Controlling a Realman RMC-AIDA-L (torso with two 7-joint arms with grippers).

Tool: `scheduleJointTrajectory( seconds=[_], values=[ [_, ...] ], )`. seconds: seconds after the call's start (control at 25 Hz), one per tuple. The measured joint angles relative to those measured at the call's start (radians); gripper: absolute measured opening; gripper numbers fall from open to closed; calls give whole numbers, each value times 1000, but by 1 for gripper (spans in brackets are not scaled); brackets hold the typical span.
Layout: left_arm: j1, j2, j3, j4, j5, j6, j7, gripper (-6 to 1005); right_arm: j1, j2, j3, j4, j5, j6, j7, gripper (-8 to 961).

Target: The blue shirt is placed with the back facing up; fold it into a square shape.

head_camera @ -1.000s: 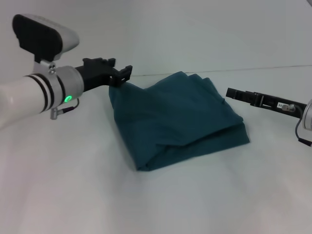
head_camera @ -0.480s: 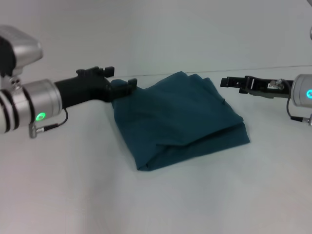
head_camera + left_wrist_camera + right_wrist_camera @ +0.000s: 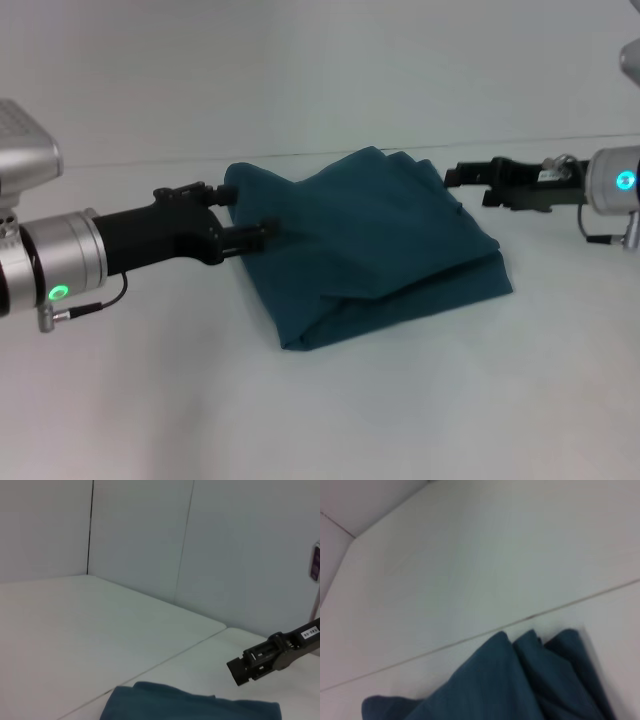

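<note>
The blue shirt's top layer ends short of the layers (image 3: 418, 168) under it, so next my right gripper pinches the top layer's near side (image 3: 422, 210) and pulls it out over them.
The blue shirt (image 3: 370, 230) lies folded into a thick, roughly square bundle in the middle of the white table, plain side up. My left gripper (image 3: 245, 212) is at the shirt's left edge, its two fingers apart, with the lower fingertip over the cloth. My right gripper (image 3: 452, 176) hovers by the shirt's far right corner, just above the cloth. The left wrist view shows the shirt's far edge (image 3: 190, 707) and the right gripper (image 3: 239, 670) beyond it. The right wrist view shows the bundle's layered folds (image 3: 520, 690).
The white table (image 3: 150, 380) stretches out around the shirt, with bare surface in front and to both sides. A pale wall (image 3: 320, 70) rises just behind the table's back edge.
My left gripper has risen slightly and drawn back along the shirt's left edge, uncovering the far left corner. My right gripper has come down slightly and moved left toward the shirt's far right corner.
</note>
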Motion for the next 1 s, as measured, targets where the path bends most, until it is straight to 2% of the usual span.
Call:
scheduleJointTrajectory(
  seconds=[0.4,0.84,1.0],
  values=[
    [6,3,0,-14,32,6,19,785,14,36,-20,63,-10,85,2,824],
    [3,1,1,-18,53,0,26,785,14,82,-15,49,-2,114,-10,766],
    [3,1,-2,-18,53,0,26,785,19,89,-15,46,-1,111,-11,716]
  ],
)
